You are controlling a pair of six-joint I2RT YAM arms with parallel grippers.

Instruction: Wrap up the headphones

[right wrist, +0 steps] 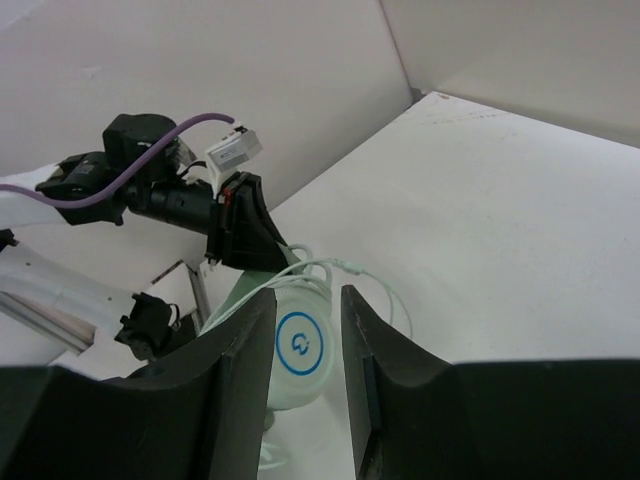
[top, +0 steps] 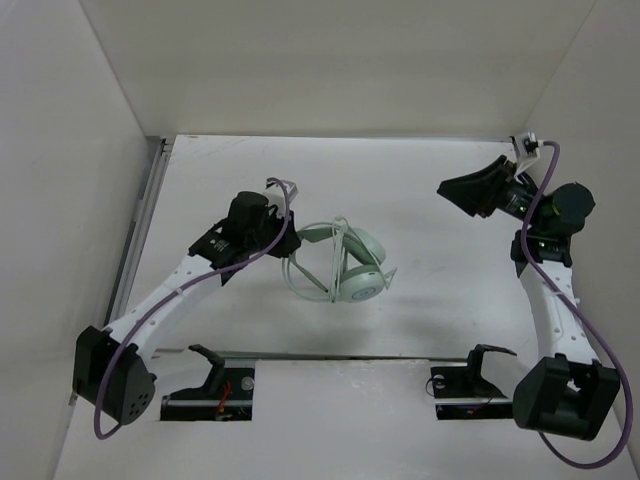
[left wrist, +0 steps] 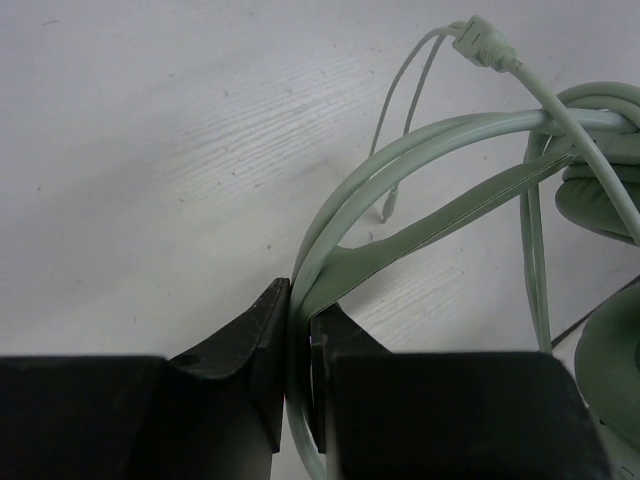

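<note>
The headphones have the cable wrapped around them, and the far tabletop is open. My left gripper should continue to carry the headphones there, then let go just above the tabletop so that they drop and lie flat.
The pale mint-green headphones are held up above the middle of the white table, one earcup with a blue ring mark facing up. My left gripper is shut on the thin double headband, which runs up between its fingers. The thin pale cable loops over the headband, and its plug end dangles in the air beyond. My right gripper hangs open at the far right, well away from the headphones. Nothing is between its fingers; the earcup shows far behind the gap.
White walls close in the table on three sides. A metal rail runs along the left edge. Two black brackets stand at the near edge by the arm bases. Purple arm cables trail beside each arm.
</note>
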